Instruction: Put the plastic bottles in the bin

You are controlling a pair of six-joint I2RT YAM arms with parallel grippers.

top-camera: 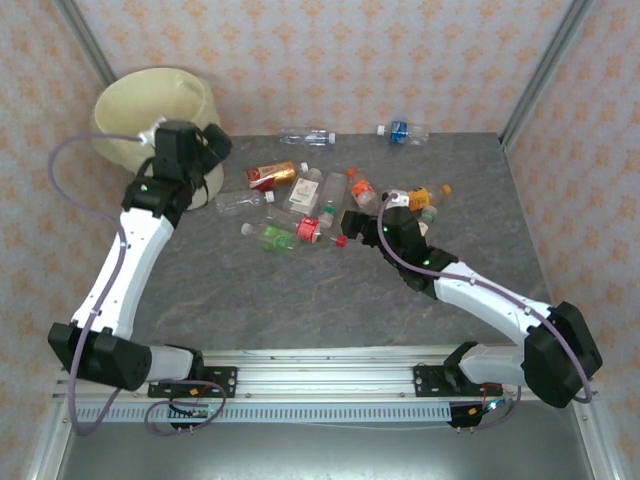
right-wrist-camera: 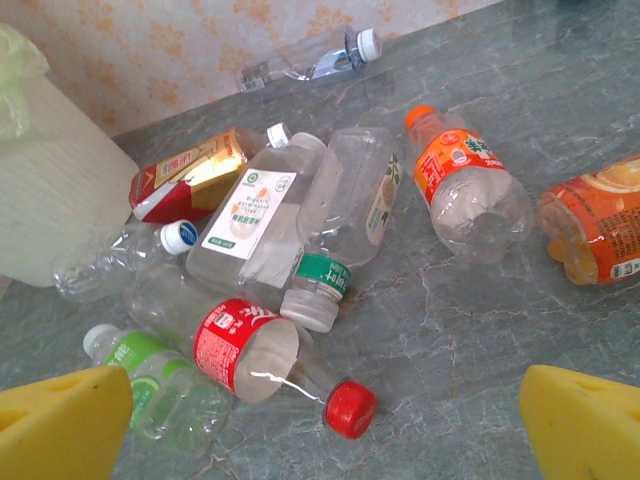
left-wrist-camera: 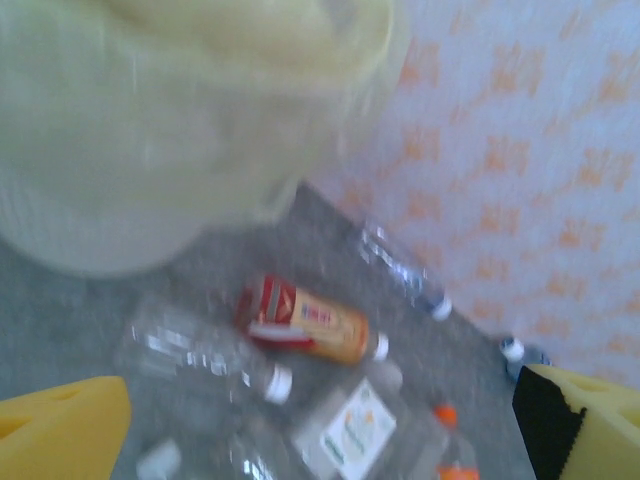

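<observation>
I can see the green-labelled bottle's white cap (top-camera: 246,229) is clear of the heap, so I should keep moving my left gripper down to the bottle's neck (top-camera: 254,231) and close it there.
Several plastic bottles (top-camera: 300,200) lie in a loose heap mid-table. The bin (top-camera: 120,100), a cream bucket with a pale yellow liner, stands at the far left corner. My left gripper (top-camera: 215,145) hangs open and empty beside the bin's right wall; its blurred wrist view looks down on the bin (left-wrist-camera: 150,130) and a red-and-orange labelled bottle (left-wrist-camera: 310,320). My right gripper (top-camera: 352,225) is open at the heap's right edge. A red-capped, red-labelled bottle (right-wrist-camera: 250,345) lies just ahead of my right gripper (right-wrist-camera: 325,430), between the spread yellow pads (right-wrist-camera: 60,420) and untouched.
Two bottles lie apart along the back wall: a clear one (top-camera: 305,137) and a blue-labelled one (top-camera: 400,131). Two orange-labelled bottles (right-wrist-camera: 465,185) (right-wrist-camera: 600,225) lie right of the heap. Bare grey tabletop (top-camera: 300,300) stretches in front towards the arm bases.
</observation>
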